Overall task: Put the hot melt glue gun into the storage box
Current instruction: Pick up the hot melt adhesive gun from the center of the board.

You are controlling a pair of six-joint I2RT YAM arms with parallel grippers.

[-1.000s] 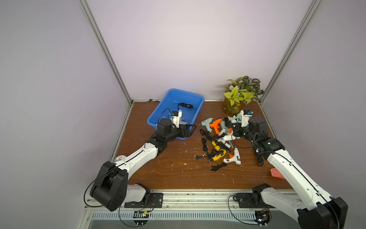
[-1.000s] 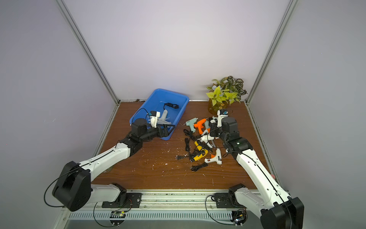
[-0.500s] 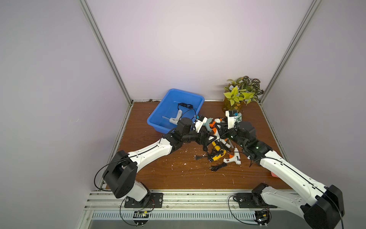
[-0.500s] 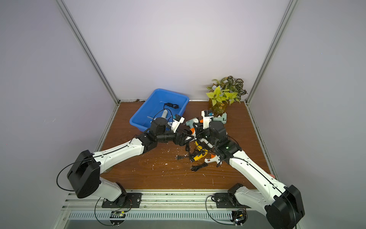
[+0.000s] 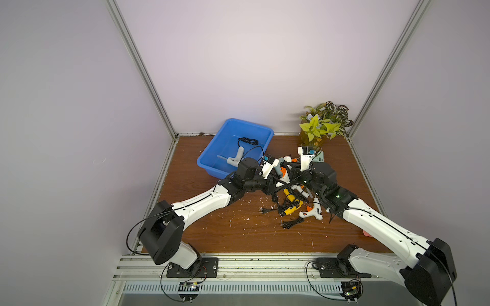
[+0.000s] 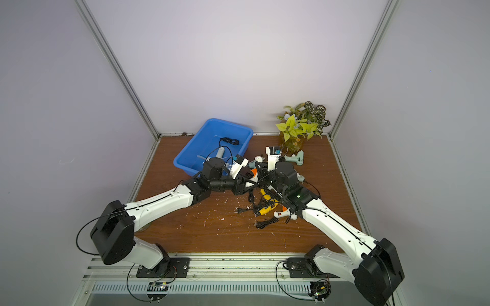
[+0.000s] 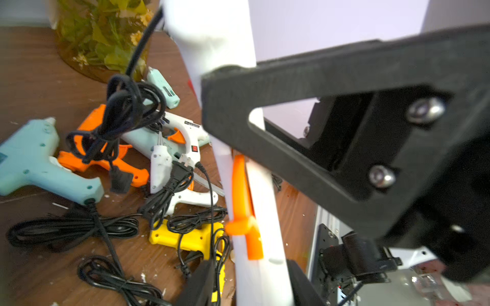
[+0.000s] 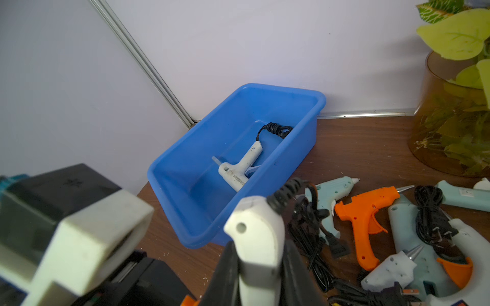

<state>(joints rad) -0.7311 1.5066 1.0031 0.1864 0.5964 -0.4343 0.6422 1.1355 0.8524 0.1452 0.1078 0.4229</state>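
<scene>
The robot's right gripper still holds the white glue gun's handle [image 7: 214, 35], so the left gripper should grip the body [image 7: 262, 278], then the right gripper should open before the robot boxes the gun.
The blue storage box [image 5: 209, 169] [image 6: 185, 161] [image 8: 201, 137] stands at the back left with one white glue gun [image 5: 236, 157] [image 8: 244, 167] and its black cord lying in it. My right gripper [image 8: 261, 278] [image 5: 294, 180] is shut on the handle of another white hot melt glue gun [image 8: 254, 233] with an orange trigger. This gun [image 7: 259, 265] stands between the jaws of my left gripper [image 7: 250, 280] [image 5: 273, 185]. One left finger lies against the gun, and a narrow gap shows at the other. Both grippers meet mid-table, right of the box.
A tangle of glue guns and black cords lies under and behind the grippers: orange [image 8: 366, 212], pale blue [image 8: 331, 190], yellow [image 5: 290, 209] and white [image 5: 311, 212]. A potted plant [image 5: 323, 124] stands at the back right. White crumbs dot the wooden table.
My left arm swung from over the box to mid-table, leaving a white gun in the box, and its jaws narrowed around the gun that my right gripper carried leftward.
</scene>
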